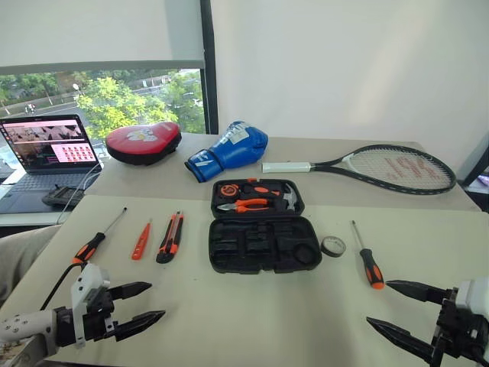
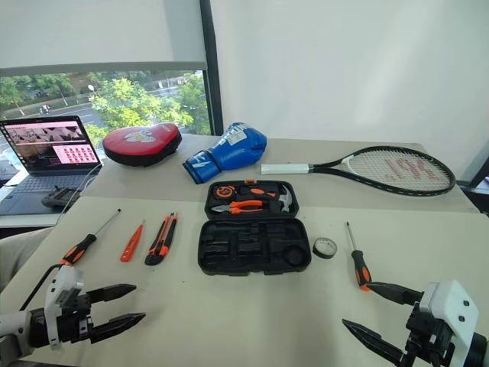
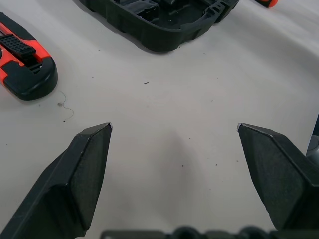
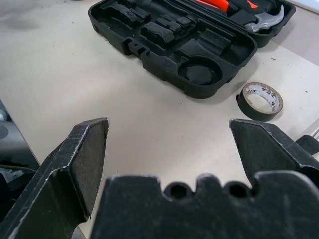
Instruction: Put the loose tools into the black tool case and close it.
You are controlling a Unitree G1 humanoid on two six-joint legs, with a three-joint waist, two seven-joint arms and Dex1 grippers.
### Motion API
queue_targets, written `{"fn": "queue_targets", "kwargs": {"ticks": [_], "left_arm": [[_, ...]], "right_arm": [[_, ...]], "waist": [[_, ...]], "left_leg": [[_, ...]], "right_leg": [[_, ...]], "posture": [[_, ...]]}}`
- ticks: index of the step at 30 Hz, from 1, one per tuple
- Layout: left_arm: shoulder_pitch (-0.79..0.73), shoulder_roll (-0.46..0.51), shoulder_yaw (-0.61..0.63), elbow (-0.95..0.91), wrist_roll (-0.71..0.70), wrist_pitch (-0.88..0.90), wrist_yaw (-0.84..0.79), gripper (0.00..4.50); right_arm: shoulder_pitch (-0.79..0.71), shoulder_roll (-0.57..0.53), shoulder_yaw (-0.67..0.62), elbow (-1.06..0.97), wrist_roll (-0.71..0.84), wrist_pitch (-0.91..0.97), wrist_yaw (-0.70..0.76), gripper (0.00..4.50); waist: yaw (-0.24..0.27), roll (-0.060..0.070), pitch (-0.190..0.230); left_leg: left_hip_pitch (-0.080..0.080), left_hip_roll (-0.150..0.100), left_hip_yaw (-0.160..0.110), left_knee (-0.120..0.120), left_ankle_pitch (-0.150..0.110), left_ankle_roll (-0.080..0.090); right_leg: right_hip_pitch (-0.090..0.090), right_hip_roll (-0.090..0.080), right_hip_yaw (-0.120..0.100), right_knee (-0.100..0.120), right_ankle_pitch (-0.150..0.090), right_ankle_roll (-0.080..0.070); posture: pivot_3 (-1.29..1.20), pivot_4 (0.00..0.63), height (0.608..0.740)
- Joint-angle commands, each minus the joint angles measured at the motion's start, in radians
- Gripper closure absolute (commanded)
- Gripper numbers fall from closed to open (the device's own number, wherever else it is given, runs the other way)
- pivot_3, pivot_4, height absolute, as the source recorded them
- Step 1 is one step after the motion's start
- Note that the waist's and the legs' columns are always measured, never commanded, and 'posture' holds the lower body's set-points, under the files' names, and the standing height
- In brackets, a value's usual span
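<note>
The handle of the screwdriver nearest the laptop is clear of the all-orange screwdriver (image 1: 140, 242), so I should keep moving my left gripper toward that handle (image 1: 89, 247) and close it around the handle.
The black tool case (image 1: 260, 245) lies open mid-table, its near half showing bare slots, its far half holding pliers and a small hammer. Left of it lie a slim orange-and-black screwdriver (image 1: 95, 241), a small all-orange screwdriver (image 1: 140, 241) and an orange-and-black utility knife (image 1: 170, 238). To its right sit a dark tape roll (image 1: 332, 246) and another slim screwdriver (image 1: 368, 261). My left gripper (image 1: 145, 302) hovers open near the front left of the table, nothing between its fingers. My right gripper (image 1: 393, 306) is open at the front right, near the screwdriver handle.
A tennis racket (image 1: 382, 167), a blue boxing glove (image 1: 229, 149) and a red oval pad (image 1: 143, 141) lie along the back of the table. A laptop (image 1: 50, 149) stands on a side surface at far left.
</note>
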Motion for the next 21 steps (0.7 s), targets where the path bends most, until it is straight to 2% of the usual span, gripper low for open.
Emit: {"fn": "queue_targets", "kwargs": {"ticks": [1, 4, 7, 9, 11, 12, 15, 18, 20, 21], "left_arm": [[-0.061, -0.034, 0.035, -0.035, -0.058, 0.044, 0.113, 0.17], [-0.240, -0.108, 0.139, -0.007, -0.189, 0.246, 0.451, 0.17], [-0.355, -0.055, 0.163, 0.048, -0.125, 0.414, 0.646, 0.17], [-0.420, -0.034, 0.181, 0.081, -0.127, 0.508, 0.741, 0.17], [-0.501, 0.057, 0.142, 0.191, -0.063, 0.558, 0.762, 0.17], [-0.546, 0.123, 0.097, 0.267, -0.015, 0.561, 0.742, 0.17], [-0.629, 0.241, -0.007, 0.420, 0.062, 0.548, 0.671, 0.17], [-0.712, 0.321, -0.142, 0.595, 0.156, 0.476, 0.558, 0.17], [-0.761, 0.339, -0.230, 0.711, 0.198, 0.461, 0.459, 0.17], [-0.779, 0.341, -0.261, 0.754, 0.217, 0.445, 0.421, 0.40]], "right_arm": [[-0.060, 0.000, 0.036, -0.028, 0.034, -0.013, -0.040, 0.00], [-0.277, 0.008, 0.188, -0.103, 0.137, 0.028, -0.167, 0.00], [-0.402, -0.035, 0.288, -0.143, 0.153, 0.059, -0.196, 0.00], [-0.447, -0.067, 0.315, -0.157, 0.200, 0.101, -0.228, 0.00], [-0.525, -0.120, 0.362, -0.147, 0.268, 0.143, -0.214, 0.00], [-0.569, -0.143, 0.386, -0.137, 0.295, 0.157, -0.195, 0.00], [-0.631, -0.179, 0.410, -0.125, 0.329, 0.165, -0.174, 0.00], [-0.639, -0.193, 0.411, -0.120, 0.322, 0.152, -0.163, 0.00], [-0.622, -0.192, 0.407, -0.123, 0.312, 0.142, -0.157, 0.00], [-0.614, -0.190, 0.405, -0.126, 0.307, 0.139, -0.157, 0.00]], "waist": [[0.000, 0.000, 0.000], [-0.001, -0.002, 0.002], [-0.004, -0.003, 0.003], [-0.004, -0.003, 0.003], [-0.004, -0.004, 0.003], [-0.004, -0.004, 0.003], [-0.003, -0.008, 0.005], [0.000, -0.008, 0.005], [0.000, -0.008, 0.005], [0.000, -0.008, 0.005]], "left_leg": [[0.000, 0.000, 0.000, 0.000, 0.000, 0.000], [0.001, 0.001, -0.001, 0.000, 0.000, -0.001], [0.000, 0.003, -0.002, 0.002, 0.003, -0.007], [0.002, 0.002, -0.002, -0.001, 0.005, -0.004], [0.002, -0.001, -0.002, -0.005, 0.008, -0.001], [0.000, -0.001, -0.002, -0.005, 0.010, -0.007], [-0.003, -0.003, -0.002, -0.004, 0.010, -0.008], [-0.003, -0.003, -0.001, -0.005, 0.008, -0.006], [-0.004, -0.004, 0.001, -0.006, 0.008, -0.005], [-0.004, -0.004, 0.001, -0.006, 0.008, -0.005]], "right_leg": [[0.000, 0.000, 0.000, 0.000, 0.000, 0.000], [0.000, 0.000, 0.000, -0.001, 0.000, 0.000], [0.001, 0.002, -0.001, 0.000, 0.009, 0.008], [0.001, 0.009, -0.001, 0.001, 0.007, 0.008], [0.000, 0.009, -0.001, 0.001, 0.010, 0.002], [-0.002, 0.009, -0.001, 0.002, 0.011, 0.001], [-0.004, 0.010, -0.003, 0.001, 0.010, 0.000], [-0.004, 0.008, -0.003, -0.001, 0.009, 0.001], [-0.004, 0.007, -0.003, -0.001, 0.009, 0.002], [-0.004, 0.006, -0.003, -0.002, 0.009, 0.002]], "posture": [[0.00, 0.150, 0.740], [0.00, 0.150, 0.740], [0.00, 0.150, 0.740], [0.00, 0.150, 0.740], [0.00, 0.150, 0.740], [0.00, 0.150, 0.740], [0.00, 0.150, 0.740], [0.00, 0.150, 0.740], [0.00, 0.150, 0.740], [0.00, 0.150, 0.740]]}}
